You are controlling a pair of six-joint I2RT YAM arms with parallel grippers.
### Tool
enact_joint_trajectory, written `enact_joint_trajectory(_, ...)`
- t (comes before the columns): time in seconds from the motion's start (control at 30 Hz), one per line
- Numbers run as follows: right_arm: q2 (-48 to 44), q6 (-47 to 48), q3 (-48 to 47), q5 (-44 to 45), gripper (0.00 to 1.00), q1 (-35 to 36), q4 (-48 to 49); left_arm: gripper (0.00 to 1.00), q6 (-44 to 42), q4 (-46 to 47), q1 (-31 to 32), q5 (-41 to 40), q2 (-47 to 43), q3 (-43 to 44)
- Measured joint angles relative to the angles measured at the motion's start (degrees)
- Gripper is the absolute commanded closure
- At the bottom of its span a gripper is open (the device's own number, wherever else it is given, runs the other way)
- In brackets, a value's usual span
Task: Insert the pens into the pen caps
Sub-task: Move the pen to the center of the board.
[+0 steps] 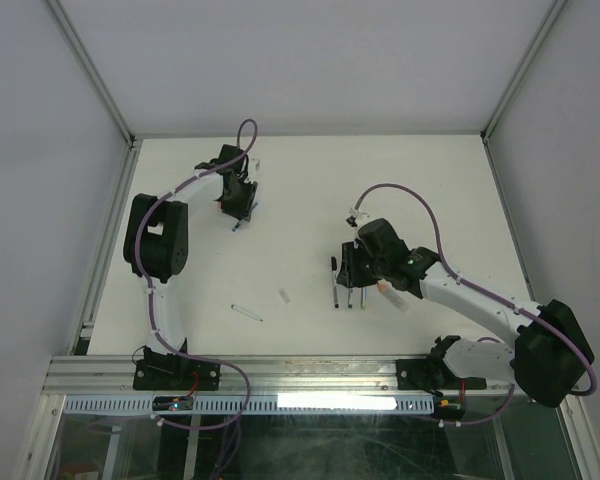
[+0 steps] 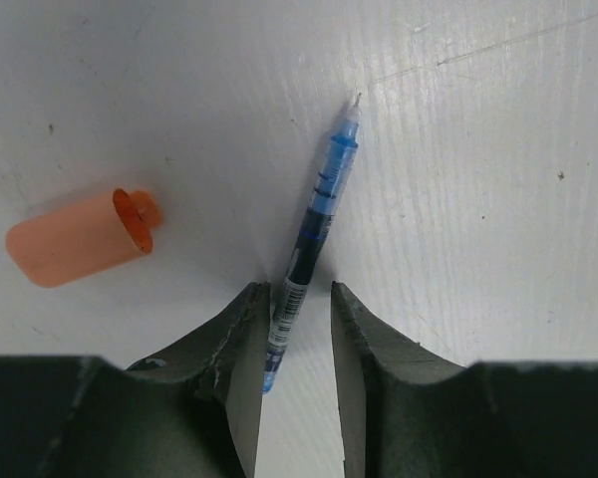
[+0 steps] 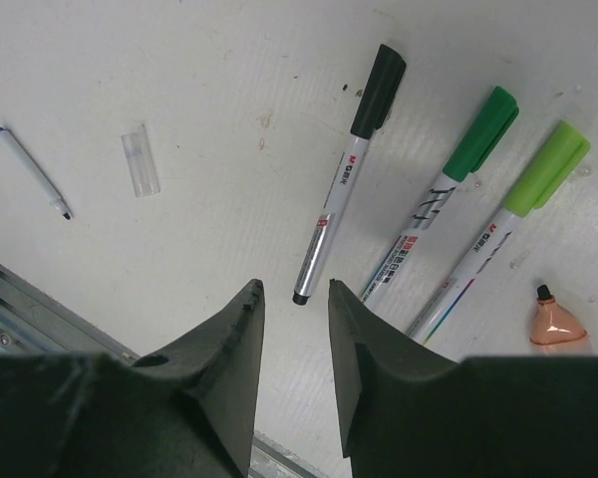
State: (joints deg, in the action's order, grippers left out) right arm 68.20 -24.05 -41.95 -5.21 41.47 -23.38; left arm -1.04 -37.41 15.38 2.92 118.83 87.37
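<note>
The dark blue pen is far away from the short clear cap and my right gripper, so next my left gripper puts it down beside the black-capped pen first.
In the left wrist view a dark blue pen lies uncapped on the white table, its tip pointing away. My left gripper is open, and its jaws straddle the pen's rear end, which lies close to the left finger. An orange pen cap lies to the left of the pen. My right gripper is open and empty, just above the rear end of a black-capped pen. Beside that pen lie a dark-green-capped pen and a light-green-capped pen.
A thick clear pen with an orange tip lies right of the capped pens. A thin white pen with a blue tip and a short clear cap lie to the left, near the metal rail at the table's front edge. Grey walls enclose the table.
</note>
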Motion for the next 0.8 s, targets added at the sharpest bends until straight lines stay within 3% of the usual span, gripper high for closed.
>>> enact_joint_trajectory(0.17,-0.1,-0.4,0.3,0.9,0.66,0.0,0.0,0.79,-0.1,0.0,2.6,-2.9,-0.4,-1.0)
enact_joint_trajectory(0.47,-1.0,-1.9,0.6,3.1,0.65,0.0,0.2,0.80,0.6,0.6,10.4,-4.3,-3.3,-5.3)
enact_joint_trajectory(0.8,-5.3,-7.5,2.0,8.8,0.64,0.0,1.5,0.81,4.6,1.9,21.5,2.9,-5.2,-8.0)
